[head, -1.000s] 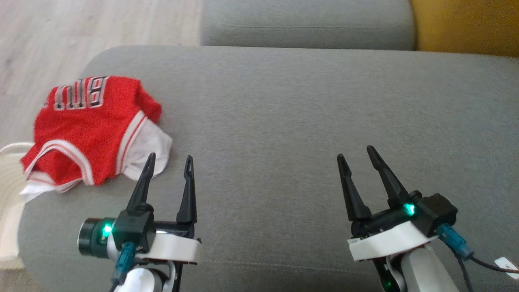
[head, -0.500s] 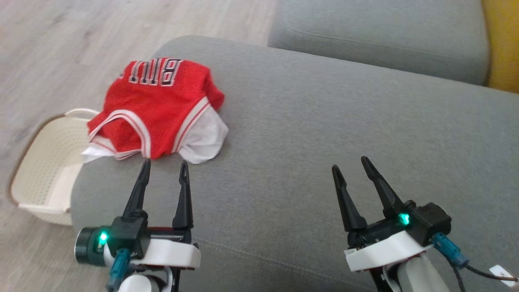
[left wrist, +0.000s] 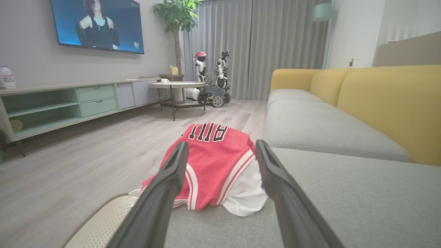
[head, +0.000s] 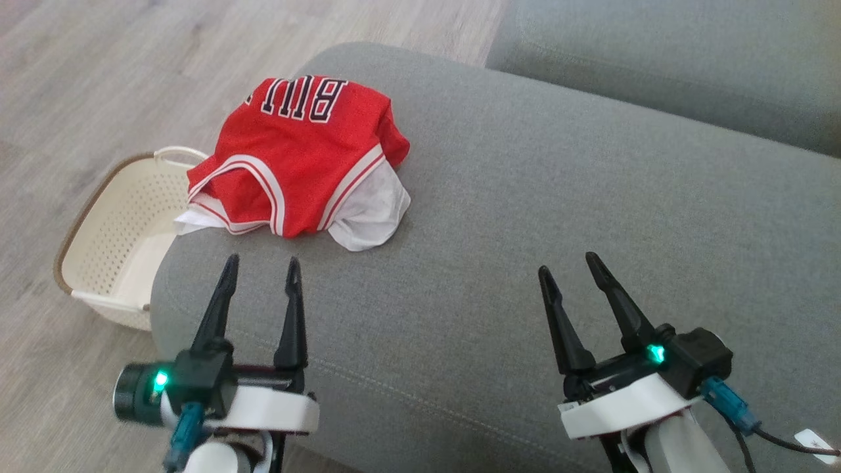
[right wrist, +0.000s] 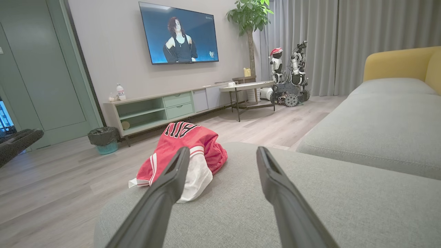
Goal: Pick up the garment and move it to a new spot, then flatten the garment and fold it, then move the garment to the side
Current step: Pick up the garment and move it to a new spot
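Note:
My gripper will find another red piece of clothing hidden under the garment [head: 295, 161] when it lifts the garment, because the garment hangs over a rounded red bulge [head: 395, 140].
The garment [head: 302, 157], a red jersey with white trim and a white lining, lies crumpled at the far left corner of the grey sofa seat [head: 558, 217]. My left gripper [head: 261, 271] hovers open just short of it, fingers pointing at its near edge, nothing between them. In the left wrist view the garment [left wrist: 217, 162] sits straight ahead between the fingers. My right gripper [head: 568, 266] stands open over the middle of the seat, well to the right of the jersey. From the right wrist the garment [right wrist: 187, 150] lies ahead to the left.
A cream perforated basket [head: 112, 236] stands on the wood floor against the seat's left end, below the jersey. A second grey cushion [head: 657, 59] lies beyond. Further off stand a yellow sofa back [left wrist: 389, 103], a round table [left wrist: 177, 86] and a TV cabinet [right wrist: 155, 106].
The head view has swung left, so the jersey and the basket now sit further right in it. Both grippers stay open and keep their places in the frame.

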### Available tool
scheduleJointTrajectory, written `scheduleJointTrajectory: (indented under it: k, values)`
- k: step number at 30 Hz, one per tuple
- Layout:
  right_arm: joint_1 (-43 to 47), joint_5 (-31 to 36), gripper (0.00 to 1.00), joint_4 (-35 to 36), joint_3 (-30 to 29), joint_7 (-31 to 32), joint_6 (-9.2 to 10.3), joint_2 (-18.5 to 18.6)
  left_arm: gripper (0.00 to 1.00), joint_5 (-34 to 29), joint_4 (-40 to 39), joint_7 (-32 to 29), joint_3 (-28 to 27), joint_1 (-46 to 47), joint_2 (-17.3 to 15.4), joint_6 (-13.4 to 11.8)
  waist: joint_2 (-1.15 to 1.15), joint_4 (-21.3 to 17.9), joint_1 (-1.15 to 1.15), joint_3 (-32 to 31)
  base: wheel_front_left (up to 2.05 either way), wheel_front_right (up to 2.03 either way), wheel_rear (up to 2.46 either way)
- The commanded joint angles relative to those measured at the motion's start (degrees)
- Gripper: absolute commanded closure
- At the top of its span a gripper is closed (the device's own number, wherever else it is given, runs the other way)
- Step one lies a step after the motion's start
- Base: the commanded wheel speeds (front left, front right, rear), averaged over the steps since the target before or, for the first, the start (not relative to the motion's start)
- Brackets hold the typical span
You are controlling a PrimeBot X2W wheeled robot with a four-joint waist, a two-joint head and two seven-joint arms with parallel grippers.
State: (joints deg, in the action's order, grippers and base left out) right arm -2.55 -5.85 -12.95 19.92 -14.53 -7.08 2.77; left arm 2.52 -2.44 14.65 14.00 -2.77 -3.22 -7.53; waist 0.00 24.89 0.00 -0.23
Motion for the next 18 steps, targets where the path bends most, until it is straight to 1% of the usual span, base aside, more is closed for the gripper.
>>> scheduleJointTrajectory:
  k: [1,7,10,11,12,15,18]
  values:
    - [-1.87,0.11,0.0,2.15,1.15,-0.47,-0.41,0.1,0.0,-0.67,-1.96,0.35,-1.71,3.98,-0.06,0.45,0.0,-0.13,0.0,0.96,0.0,0.0,0.0]
    - [-4.95,2.88,0.0,2.37,0.99,-0.47,-0.41,0.34,0.0,-1.1,-0.37,0.35,-3.94,15.21,-1.91,3.4,0.0,-2.32,0.0,7.69,0.0,0.0,0.0]
    - [-6.98,3.81,0.0,2.92,1.2,-0.47,-0.41,1.62,0.0,-0.53,3.74,0.35,-6.1,22.65,-3.54,4.99,0.0,-3.6,0.0,12.05,0.0,0.0,0.0]
    - [-8.43,4.2,0.0,3.24,1.44,-0.47,-0.41,2.89,0.0,0.72,8.62,0.35,-8.05,28.36,-4.44,6.09,0.0,-4.31,0.0,14.83,0.0,0.0,0.0]
    - [-9.16,4.36,0.0,3.36,1.57,-0.47,-0.41,3.53,0.0,1.02,11.24,0.35,-8.96,31.5,-5.13,6.51,0.0,-4.66,0.0,16.2,0.0,0.0,0.0]
    - [-11.2,4.6,0.0,3.53,2.05,-0.47,-0.41,5.19,0.0,1.1,23.52,-0.33,-10.12,40.37,-7.86,7.93,0.0,-5.77,0.0,19.76,0.0,0.0,0.0]
    - [-13.04,4.67,0.0,4.12,2.06,-0.47,-0.41,6.36,0.0,1.98,34.14,-5.35,-10.58,48.97,-9.42,9.45,0.0,-6.56,0.0,23.07,0.0,0.0,0.0]
